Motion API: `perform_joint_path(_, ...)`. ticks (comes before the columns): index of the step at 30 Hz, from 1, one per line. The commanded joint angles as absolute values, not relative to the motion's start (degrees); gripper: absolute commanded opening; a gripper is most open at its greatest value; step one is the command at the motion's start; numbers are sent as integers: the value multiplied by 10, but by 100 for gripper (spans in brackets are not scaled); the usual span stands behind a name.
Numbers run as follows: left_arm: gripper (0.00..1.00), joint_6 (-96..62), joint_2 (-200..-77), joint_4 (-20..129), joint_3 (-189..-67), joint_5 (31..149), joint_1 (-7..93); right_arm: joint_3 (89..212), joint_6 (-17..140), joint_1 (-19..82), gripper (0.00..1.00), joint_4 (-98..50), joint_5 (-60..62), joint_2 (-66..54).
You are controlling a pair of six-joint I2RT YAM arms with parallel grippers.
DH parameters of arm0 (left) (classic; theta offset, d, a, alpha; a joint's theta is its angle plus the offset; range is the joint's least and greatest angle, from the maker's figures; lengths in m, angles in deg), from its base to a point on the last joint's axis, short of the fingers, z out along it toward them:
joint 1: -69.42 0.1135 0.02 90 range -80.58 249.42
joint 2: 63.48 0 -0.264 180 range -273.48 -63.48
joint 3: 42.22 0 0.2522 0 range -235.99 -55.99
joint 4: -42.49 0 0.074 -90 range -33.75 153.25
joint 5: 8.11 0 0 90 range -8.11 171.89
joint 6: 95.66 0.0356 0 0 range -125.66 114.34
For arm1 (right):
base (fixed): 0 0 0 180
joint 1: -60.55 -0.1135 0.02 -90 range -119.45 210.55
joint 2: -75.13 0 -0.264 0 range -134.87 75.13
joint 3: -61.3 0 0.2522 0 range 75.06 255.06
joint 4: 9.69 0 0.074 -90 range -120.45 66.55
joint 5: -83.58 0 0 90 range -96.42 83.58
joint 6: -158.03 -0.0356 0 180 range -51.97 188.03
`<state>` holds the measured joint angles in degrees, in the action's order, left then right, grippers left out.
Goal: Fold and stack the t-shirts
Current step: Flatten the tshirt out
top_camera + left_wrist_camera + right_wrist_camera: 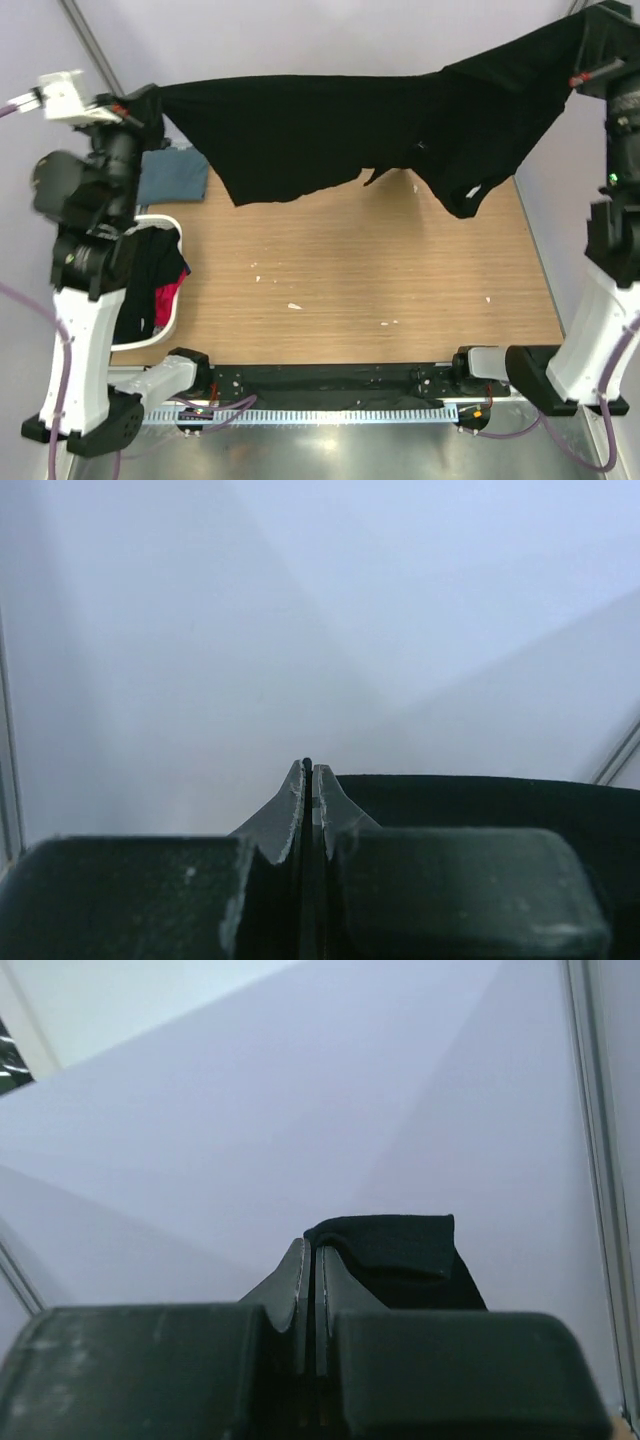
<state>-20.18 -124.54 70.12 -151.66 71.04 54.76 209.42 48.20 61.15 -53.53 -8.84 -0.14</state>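
The black t-shirt's lower edge (385, 172) is hanging uneven and bunched up, so my left gripper and my right gripper should first swing the t-shirt open and then lay it over the table (345, 270).
A large black t-shirt (330, 130) hangs in the air, stretched wide above the far edge of the table, its lower edge sagging unevenly. My left gripper (152, 100) is shut on its left corner. High at the far right, my right gripper (588, 22) is shut on the other corner. In the left wrist view the left gripper (308, 770) has its jaws pressed together, with black cloth (480, 805) running off to the right. In the right wrist view the right gripper (313, 1247) pinches a folded bit of black cloth (400, 1250). A slate grey-blue t-shirt (175, 175) lies folded at the far left of the table.
A white laundry basket (172, 300) stands at the left of the table behind my left arm, holding dark and pink clothes. The wooden table (380, 290) carries a few small white specks. Pale walls stand close on the left and right.
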Motion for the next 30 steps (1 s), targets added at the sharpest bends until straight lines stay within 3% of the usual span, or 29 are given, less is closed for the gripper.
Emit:
perform_joint_path(1,0,-188,-1201,698,-1570,726,549,2145,509,613,1,-524,-75,38)
perform_joint_path(7,0,-189,-1167,766,-1642,738,549,2195,517,616,1,-548,-58,75)
perform_joint_path(12,0,-183,-1140,817,-1678,728,549,2189,457,698,2,-525,31,111)
perform_joint_path(15,0,-171,-1132,845,-1694,693,548,2188,412,720,1,-504,84,99)
perform_joint_path(20,0,-152,-1165,893,-1728,633,548,2176,437,727,1,-522,63,58)
perform_joint_path(26,0,-154,-1214,860,-1640,594,549,2095,473,726,1,-532,26,-1)
perform_joint_path(30,0,-162,-1234,785,-1494,566,549,1998,510,717,1,-494,2,-43)
